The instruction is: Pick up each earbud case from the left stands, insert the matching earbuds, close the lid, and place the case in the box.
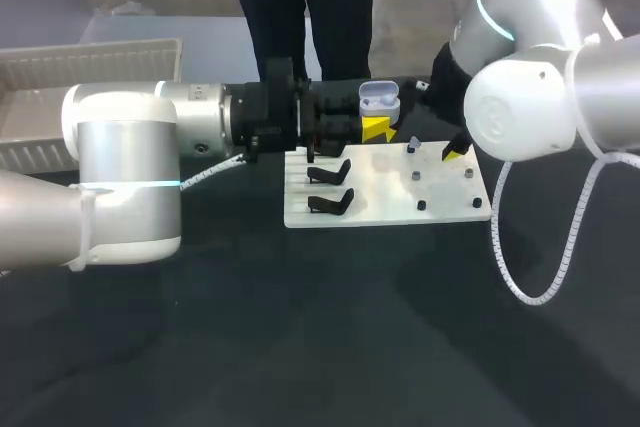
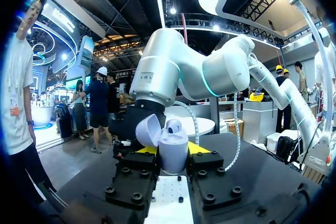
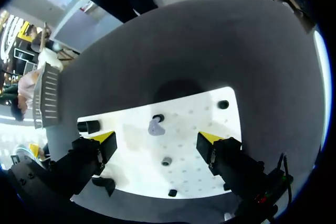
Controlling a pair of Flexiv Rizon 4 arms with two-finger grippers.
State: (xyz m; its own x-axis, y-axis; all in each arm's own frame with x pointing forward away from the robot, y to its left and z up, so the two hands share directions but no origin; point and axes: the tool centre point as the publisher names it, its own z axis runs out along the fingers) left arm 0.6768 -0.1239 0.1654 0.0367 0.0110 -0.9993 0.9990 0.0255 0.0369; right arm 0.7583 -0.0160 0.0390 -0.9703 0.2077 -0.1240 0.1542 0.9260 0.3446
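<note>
I can see the earbud (image 1: pixel 415 142) sitting on a black peg in the board (image 1: pixel 410 149), so the earbud will come off and leave the peg standing when I lift.
My left gripper (image 1: pixel 376 129) reaches in from the left over the white board (image 1: pixel 450 205) and is shut on a pale lavender earbud case (image 1: pixel 380 100). In the left wrist view the case (image 2: pixel 173 151) stands upright between the fingers with its lid open and one earbud (image 2: pixel 174 126) seated inside. My right gripper (image 1: pixel 440 147) hangs open above the board's far right part. In the right wrist view a loose lavender earbud (image 3: pixel 155 126) lies on the board (image 3: pixel 210 114) under the gap of that gripper (image 3: pixel 157 139), untouched.
Black stands (image 1: pixel 330 187) sit on the board's left half, and small black pegs (image 1: pixel 420 205) dot its right half. A white slatted box (image 1: pixel 90 77) stands at the table's far left. Dark tabletop surrounds the board.
</note>
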